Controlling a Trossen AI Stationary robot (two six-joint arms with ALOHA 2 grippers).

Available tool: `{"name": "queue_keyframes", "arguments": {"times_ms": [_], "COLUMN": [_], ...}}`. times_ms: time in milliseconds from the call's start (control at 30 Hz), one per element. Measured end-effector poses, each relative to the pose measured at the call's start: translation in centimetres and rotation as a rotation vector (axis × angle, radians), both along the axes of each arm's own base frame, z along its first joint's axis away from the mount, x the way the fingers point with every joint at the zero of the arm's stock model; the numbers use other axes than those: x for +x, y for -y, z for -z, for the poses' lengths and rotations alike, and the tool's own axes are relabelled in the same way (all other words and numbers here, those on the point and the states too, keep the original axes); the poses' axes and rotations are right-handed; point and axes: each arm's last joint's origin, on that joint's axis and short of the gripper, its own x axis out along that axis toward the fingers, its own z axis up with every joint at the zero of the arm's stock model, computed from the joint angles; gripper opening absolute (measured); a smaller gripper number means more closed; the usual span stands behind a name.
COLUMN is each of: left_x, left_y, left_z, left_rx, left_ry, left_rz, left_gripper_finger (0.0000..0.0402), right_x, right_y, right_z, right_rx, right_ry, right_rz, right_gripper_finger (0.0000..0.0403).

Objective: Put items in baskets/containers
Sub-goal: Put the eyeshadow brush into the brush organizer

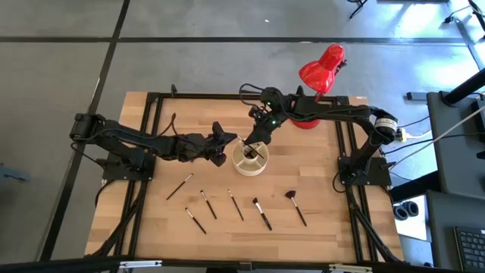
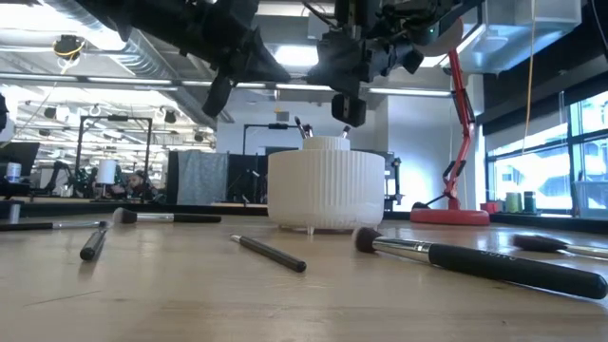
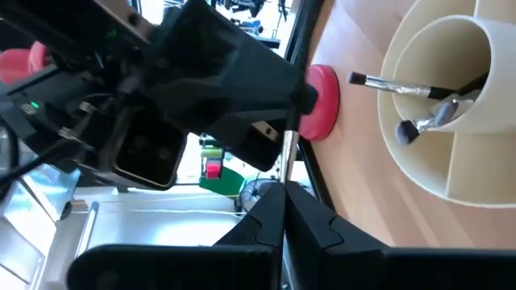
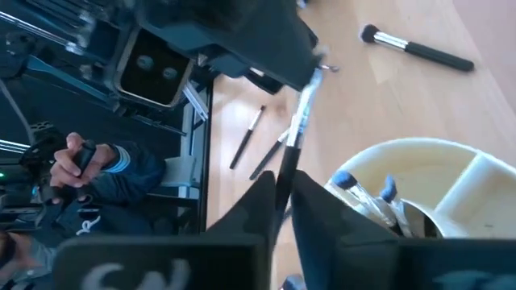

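My left gripper should open and move away first, because it is pinning the brush's silver ferrule end (image 4: 304, 111). My right gripper will then tip the brush's handle down into the cream organizer cup (image 1: 251, 161).
The cream organizer cup (image 1: 250, 159) stands mid-table with a few brushes (image 3: 395, 84) leaning in its compartments. Several more brushes (image 1: 236, 205) lie flat on the wood nearer the front edge. Above the cup's far-left rim, my left gripper (image 1: 222, 144) and my right gripper (image 1: 256, 138) face each other. Both are shut on one thin makeup brush (image 4: 297, 129) that spans the short gap between them. My left gripper pinches the brush's silver ferrule end (image 3: 285, 173) between its two fingers (image 3: 258, 221). It comes nearly level from the table's left, and the brush sticks straight out ahead of the fingertips, clear of the table. My right gripper pinches the brush's dark handle (image 4: 286, 165) between its two fingers (image 4: 258, 201). It slants down from the table's far right. The handle runs forward out of the fingertips toward my left gripper, lifted clear beside the cup's rim (image 4: 403, 149).
A red desk lamp (image 1: 322, 68) stands at the far right, its base (image 3: 322, 101) just behind the cup. Black frame rails (image 1: 151, 136) border the table. A person's hand (image 4: 81, 157) shows beyond the table's edge. Bare wood lies right of the cup.
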Motion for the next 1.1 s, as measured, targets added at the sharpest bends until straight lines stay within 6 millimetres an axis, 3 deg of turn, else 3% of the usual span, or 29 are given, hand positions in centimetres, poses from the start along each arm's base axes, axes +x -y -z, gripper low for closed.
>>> {"name": "queue_keyframes", "arguments": {"times_ms": [133,400,767,933,1100], "left_x": [0.0,0.0,-0.3,-1.6,-3.3], "left_y": [0.0,-0.1,-0.3,-0.1,0.2], "left_z": [-0.1,-0.4,-1.4,-2.4,-3.4], "left_rx": [-0.008,-0.101,-0.284,-0.261,-0.383], "left_ry": [0.017,0.103,0.364,0.405,0.451], "left_rz": [-0.001,-0.049,-0.263,-0.403,-0.396], "left_gripper_finger": [0.0003,0.0012,0.0111,0.014,0.0135], "right_x": [0.1,0.4,-0.5,-0.6,-1.3], "right_y": [-0.2,-0.1,-1.3,-3.3,-5.3], "right_z": [0.1,0.1,-3.7,-1.2,1.6], "right_rx": [-0.014,-0.199,-0.483,-0.608,-0.632], "right_ry": [0.003,0.029,0.213,0.235,0.373], "right_rz": [-0.011,0.082,0.197,0.279,0.339], "right_gripper_finger": [0.0011,0.0016,0.0015,0.0016,0.0016]}}
